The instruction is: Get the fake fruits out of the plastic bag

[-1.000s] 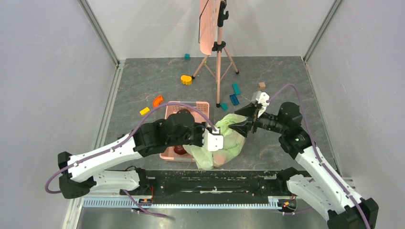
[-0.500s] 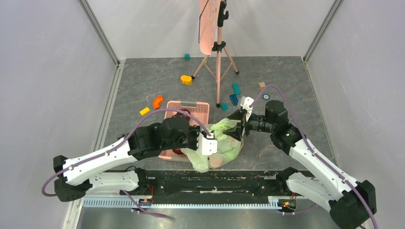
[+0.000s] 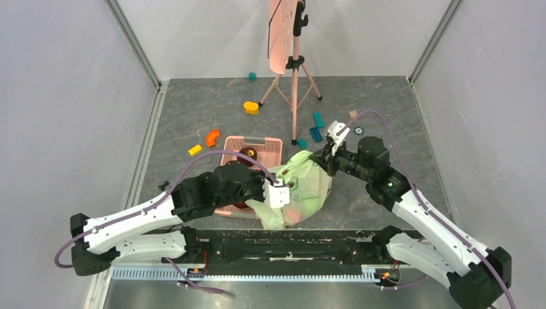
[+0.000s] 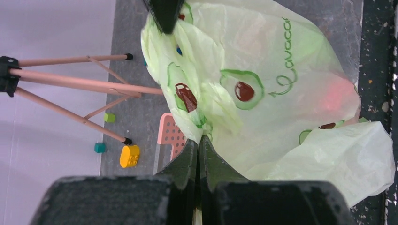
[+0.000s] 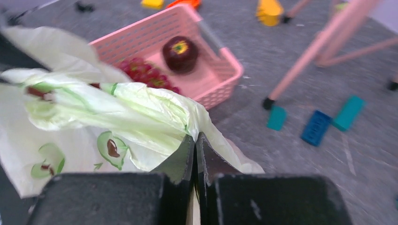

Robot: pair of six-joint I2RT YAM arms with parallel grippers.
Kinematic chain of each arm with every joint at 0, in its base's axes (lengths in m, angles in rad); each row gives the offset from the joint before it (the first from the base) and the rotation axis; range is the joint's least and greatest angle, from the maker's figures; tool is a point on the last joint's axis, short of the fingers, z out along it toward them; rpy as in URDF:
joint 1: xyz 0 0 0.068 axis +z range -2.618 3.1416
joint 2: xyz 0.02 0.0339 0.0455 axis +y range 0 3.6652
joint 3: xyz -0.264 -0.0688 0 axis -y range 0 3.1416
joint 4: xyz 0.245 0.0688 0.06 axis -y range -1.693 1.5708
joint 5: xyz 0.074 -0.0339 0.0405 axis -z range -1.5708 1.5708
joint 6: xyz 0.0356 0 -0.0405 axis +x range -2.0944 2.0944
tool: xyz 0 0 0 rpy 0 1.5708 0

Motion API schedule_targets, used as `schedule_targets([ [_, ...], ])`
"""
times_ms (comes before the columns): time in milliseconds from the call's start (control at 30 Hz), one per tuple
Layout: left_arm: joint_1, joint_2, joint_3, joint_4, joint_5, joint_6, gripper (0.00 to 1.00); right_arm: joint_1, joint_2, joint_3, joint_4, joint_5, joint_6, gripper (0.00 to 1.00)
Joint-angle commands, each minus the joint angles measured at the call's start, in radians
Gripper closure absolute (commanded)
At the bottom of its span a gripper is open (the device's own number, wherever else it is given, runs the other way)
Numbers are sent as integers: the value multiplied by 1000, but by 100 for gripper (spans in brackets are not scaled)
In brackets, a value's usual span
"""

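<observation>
My left gripper should open and then take the bag's edge (image 3: pixel 277 169) beside the pink basket, since it now holds a bunched fold (image 4: pixel 191 101) that keeps the plastic bag closed.
The pale-green plastic bag (image 3: pixel 302 190) with avocado prints lies in front of the arms, next to the pink basket. My left gripper (image 3: pixel 279 188) is shut on a bunched fold at the bag's left edge (image 4: pixel 199 131). On the bag's far right edge, my right gripper (image 3: pixel 320 159) is shut on a fold (image 5: pixel 195 136). The two pinched folds are held apart, with the film slack between them. Of the fake fruits, only a reddish glow (image 4: pixel 335 93) shows through the film low in the bag (image 3: pixel 293 212); their shapes are hidden.
The pink basket (image 3: pixel 267 143) holds a dark maroon fruit (image 5: pixel 179 52) and purple grapes (image 5: pixel 141 72). A pink tripod (image 3: pixel 295 77) stands behind. Toy blocks lie around: yellow (image 3: pixel 251 107), orange (image 3: pixel 212 136), blue (image 3: pixel 315 134), teal (image 3: pixel 319 119). Side walls close in.
My right gripper came left to the bag's far edge and shut on it. The left gripper, still holding its fold, drifted slightly back and left.
</observation>
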Motion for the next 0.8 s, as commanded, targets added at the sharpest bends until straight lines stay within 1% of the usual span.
schedule_targets([
  [0,-1,-80,-61,154,-83,-94,98,-12,-88,14,15,451,155,100],
  [33,-1,-92,-79,182,-96,-111,98,-12,-103,14,-1,543,202,100],
  [100,-1,-113,-109,227,-116,-153,98,-16,-119,12,-39,667,281,100],
  [167,-1,-128,-136,258,-137,-190,98,-20,-134,3,-72,735,351,100],
  [367,-1,-141,-173,257,-167,-272,98,-32,-192,-49,-81,800,458,100],
  [400,-1,-145,-178,261,-174,-293,96,-33,-204,-60,-72,804,468,100],
  [433,-1,-153,-187,274,-179,-314,87,-33,-223,-71,-57,796,470,100],
  [467,-1,-165,-202,292,-176,-328,83,-33,-239,-89,-23,775,454,100],
  [500,-2,-175,-217,318,-162,-340,81,-34,-259,-110,18,734,431,100],
  [533,-1,-188,-235,352,-143,-347,77,-34,-277,-125,58,694,405,100],
  [600,-1,-203,-264,434,-126,-377,59,-34,-296,-142,115,617,364,100],
  [633,-1,-203,-274,469,-123,-395,48,-34,-300,-144,130,582,341,100],
  [700,-1,-188,-280,558,-120,-424,31,-34,-307,-143,145,506,310,100],
  [767,-1,-159,-267,608,-110,-437,19,-34,-312,-140,155,450,285,100],
])
